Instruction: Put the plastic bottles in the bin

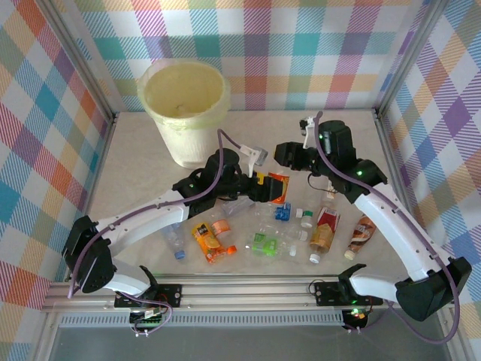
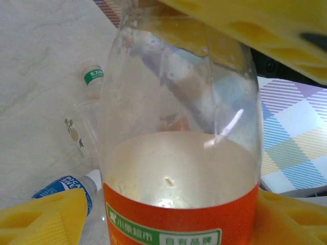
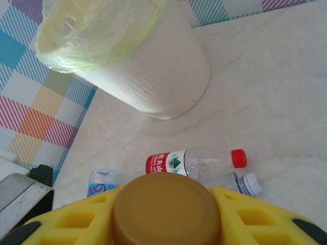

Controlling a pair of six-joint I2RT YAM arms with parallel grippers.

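The bottle's brown cap (image 3: 166, 212) is in my right gripper, far from the bin, so my left gripper should take hold of the orange label (image 2: 179, 223) before my right gripper opens.
The bin (image 1: 184, 105) stands at the back left, lined with a pale yellow bag; the right wrist view has the bin (image 3: 148, 61) ahead. Several plastic bottles lie mid-table near the front. My left gripper (image 1: 264, 186) straddles a clear orange-labelled bottle (image 1: 277, 188). In the left wrist view that bottle (image 2: 179, 168) sits between the yellow fingers (image 2: 46, 219) with a gap on its left side, so the left gripper (image 2: 179, 224) is open. My right gripper (image 1: 290, 156) hangs just behind it. The right gripper (image 3: 166, 217) is shut on a brown-capped bottle (image 3: 166, 206).
Loose bottles on the table: a blue-capped one (image 1: 174, 242), an orange one (image 1: 204, 242), a green-labelled one (image 1: 261, 242), an amber one (image 1: 325, 229) and a brown one (image 1: 361, 237). A red-labelled bottle (image 3: 189, 163) lies in front of the bin. Checked walls enclose three sides.
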